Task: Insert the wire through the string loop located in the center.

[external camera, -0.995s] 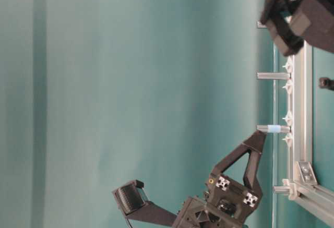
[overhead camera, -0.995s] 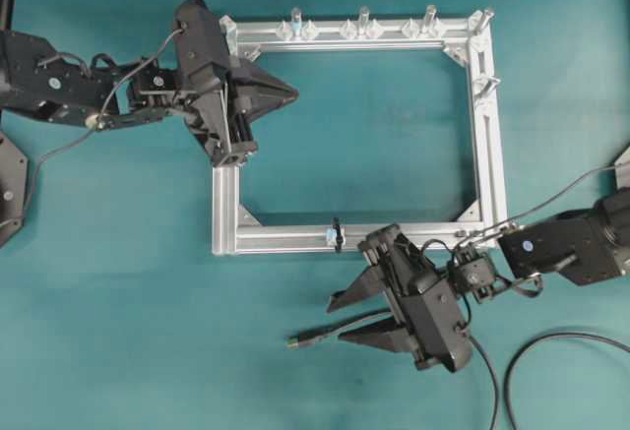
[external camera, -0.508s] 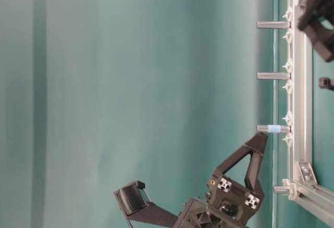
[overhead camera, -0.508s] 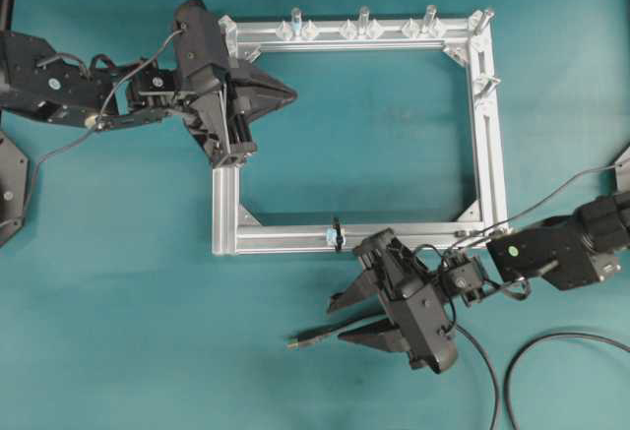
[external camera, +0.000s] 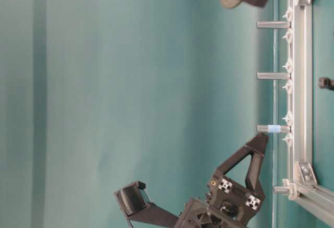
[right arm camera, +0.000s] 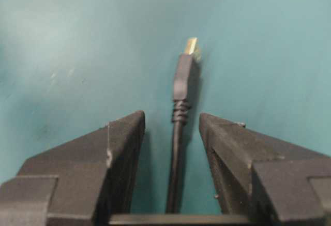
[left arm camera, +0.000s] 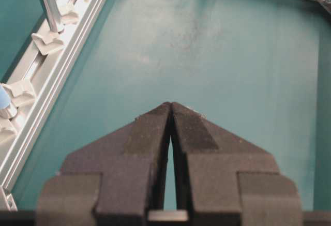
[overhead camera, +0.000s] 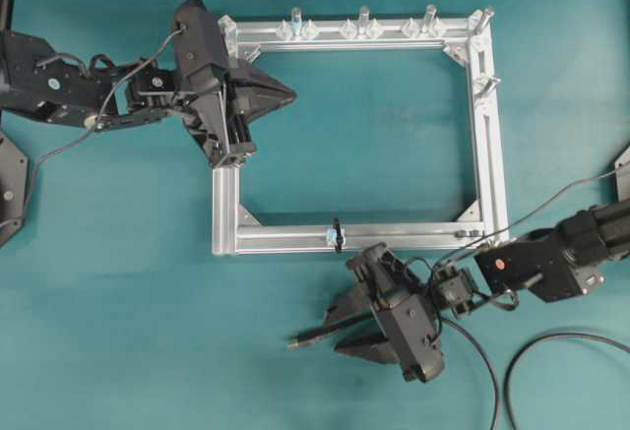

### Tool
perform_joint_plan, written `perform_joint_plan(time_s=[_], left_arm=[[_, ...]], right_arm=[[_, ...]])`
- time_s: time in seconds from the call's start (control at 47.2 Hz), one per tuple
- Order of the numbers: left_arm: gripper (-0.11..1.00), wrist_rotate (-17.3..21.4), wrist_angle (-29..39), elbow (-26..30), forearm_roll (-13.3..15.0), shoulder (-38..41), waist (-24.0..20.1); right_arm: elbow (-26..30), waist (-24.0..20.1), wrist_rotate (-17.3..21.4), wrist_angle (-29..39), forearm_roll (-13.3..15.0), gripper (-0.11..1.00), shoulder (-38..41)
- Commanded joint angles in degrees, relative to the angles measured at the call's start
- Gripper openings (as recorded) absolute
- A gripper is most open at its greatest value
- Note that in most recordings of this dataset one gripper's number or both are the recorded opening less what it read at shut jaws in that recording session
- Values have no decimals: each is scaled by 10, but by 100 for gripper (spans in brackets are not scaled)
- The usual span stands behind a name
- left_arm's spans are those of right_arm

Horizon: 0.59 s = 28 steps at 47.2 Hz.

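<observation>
The fingers of my right gripper are on both sides of the wire just behind the ribbed collar [right arm camera: 180, 111], so the plug [right arm camera: 184, 78] will keep pointing straight ahead when I lift the wire.
The wire [overhead camera: 320, 333] lies on the teal table below the frame, with its metal plug tip [overhead camera: 293, 342] pointing left. My right gripper [overhead camera: 333, 325] is open and straddles it, one finger on each side. In the right wrist view the wire [right arm camera: 177, 143] runs up between the open fingers without touching them, and the plug tip [right arm camera: 192, 45] lies ahead. The string loop [overhead camera: 337, 234] sits on the frame's near bar, above and slightly right of the plug. My left gripper [overhead camera: 291, 92] is shut and empty over the frame's upper left corner; its closed tips [left arm camera: 170, 104] show over bare table.
The silver aluminium frame [overhead camera: 489, 135] carries upright posts [overhead camera: 363, 19] along its far bar and right side. More of the black cable curves at the lower right [overhead camera: 551, 343]. In the table-level view the left gripper [external camera: 258, 143] sits low beside a blue-banded post [external camera: 273, 129].
The right arm has shifted left and down the overhead view, drawing in over the wire. In the table-level view it has moved right, toward the right edge. The left arm is still.
</observation>
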<state>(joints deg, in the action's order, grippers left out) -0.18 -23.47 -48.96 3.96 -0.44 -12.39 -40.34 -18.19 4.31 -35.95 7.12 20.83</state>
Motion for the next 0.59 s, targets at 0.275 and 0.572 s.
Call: perform_joint_plan(time_s=[0.275, 0.572], left_arm=[[0, 1, 8, 5, -2, -14, 1], [0, 1, 9, 5, -2, -14, 2]], right_arm=[[6, -3, -1, 26, 2, 51, -10], [9, -3, -2, 51, 2, 23, -10]])
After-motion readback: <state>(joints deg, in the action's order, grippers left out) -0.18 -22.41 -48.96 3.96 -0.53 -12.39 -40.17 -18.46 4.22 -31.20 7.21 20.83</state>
